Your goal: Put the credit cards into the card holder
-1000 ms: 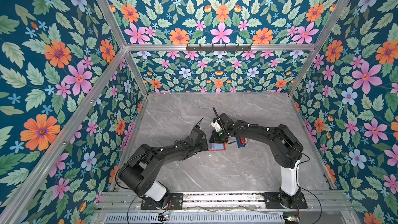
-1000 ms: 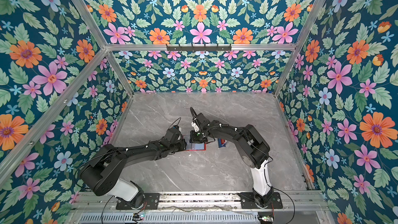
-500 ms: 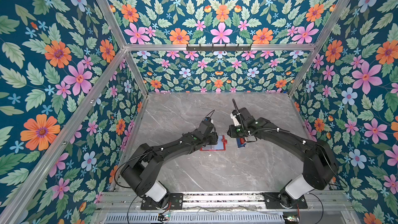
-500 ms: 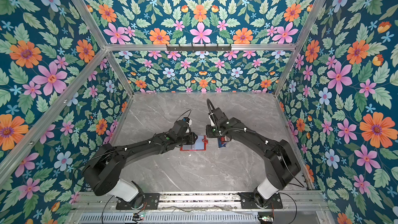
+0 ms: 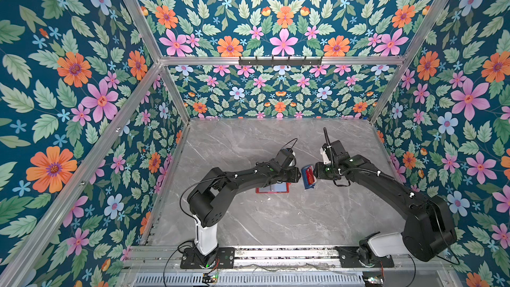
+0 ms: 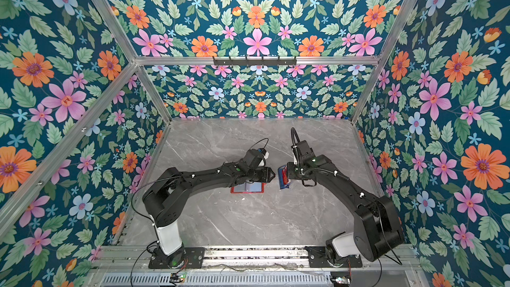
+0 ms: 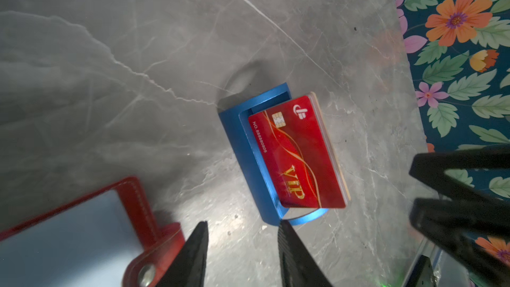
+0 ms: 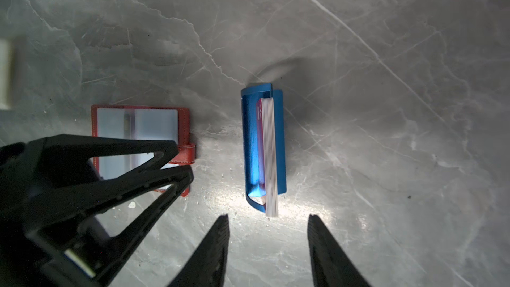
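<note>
The red VIP card (image 7: 298, 153) is packed into the freestanding blue tray, so the robot's left gripper should hold the tray's side (image 7: 252, 167) while its right gripper pulls the card out.
The card holder (image 5: 272, 188) (image 6: 247, 187), a red wallet, lies open flat on the table, its pale sleeves facing up (image 8: 138, 122); its snap tab (image 7: 154, 260) sits beside my left jaw. The credit cards (image 5: 308, 176) (image 6: 284, 178) stand as a stack in a small blue tray (image 7: 242, 144) (image 8: 248, 139), a red VIP card (image 7: 298, 155) in front. My left gripper (image 5: 299, 175) (image 7: 242, 225) is open and empty, just left of the tray. My right gripper (image 5: 316, 173) (image 8: 267, 218) is open and empty on the tray's right, the stack's edge (image 8: 269, 155) in line with its gap.
The two grippers face each other closely across the tray; the right one's fingers (image 7: 455, 189) show in the left wrist view, the left one's fingers (image 8: 165, 161) in the right wrist view, over the wallet. Flowered walls (image 5: 82, 106) enclose the grey marble table (image 5: 276, 222).
Both grippers have opened wider. The right gripper left the wallet and swung right, past the tray. The left gripper moved right off the wallet toward the tray. The wallet now lies open.
</note>
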`<state>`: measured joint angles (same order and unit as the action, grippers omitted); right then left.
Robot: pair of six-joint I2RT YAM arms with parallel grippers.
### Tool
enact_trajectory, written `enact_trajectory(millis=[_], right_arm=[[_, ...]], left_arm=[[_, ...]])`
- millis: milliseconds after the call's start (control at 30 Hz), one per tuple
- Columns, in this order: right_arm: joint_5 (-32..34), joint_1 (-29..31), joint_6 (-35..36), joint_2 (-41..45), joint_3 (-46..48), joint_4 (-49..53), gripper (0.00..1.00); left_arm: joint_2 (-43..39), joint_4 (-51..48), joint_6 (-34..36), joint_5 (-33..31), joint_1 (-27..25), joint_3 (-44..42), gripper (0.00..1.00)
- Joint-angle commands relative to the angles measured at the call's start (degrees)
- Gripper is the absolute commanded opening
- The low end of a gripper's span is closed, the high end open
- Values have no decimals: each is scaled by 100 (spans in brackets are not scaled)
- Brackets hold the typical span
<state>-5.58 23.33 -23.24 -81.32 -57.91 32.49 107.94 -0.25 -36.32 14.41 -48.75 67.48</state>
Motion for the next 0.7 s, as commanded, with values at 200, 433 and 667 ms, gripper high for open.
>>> enact_trajectory(millis=[200, 433, 667], right_arm=[[-315, -66, 268, -502, -139, -58, 49], [-172, -66, 316, -842, -299, -18, 48], [-171, -71, 338, -1066, -438, 26, 45]], left_arm=[[520, 260, -257, 293, -8, 474, 46], [845, 270, -314, 363, -11, 722, 44], [1076, 394, -370, 473, -9, 825, 41]])
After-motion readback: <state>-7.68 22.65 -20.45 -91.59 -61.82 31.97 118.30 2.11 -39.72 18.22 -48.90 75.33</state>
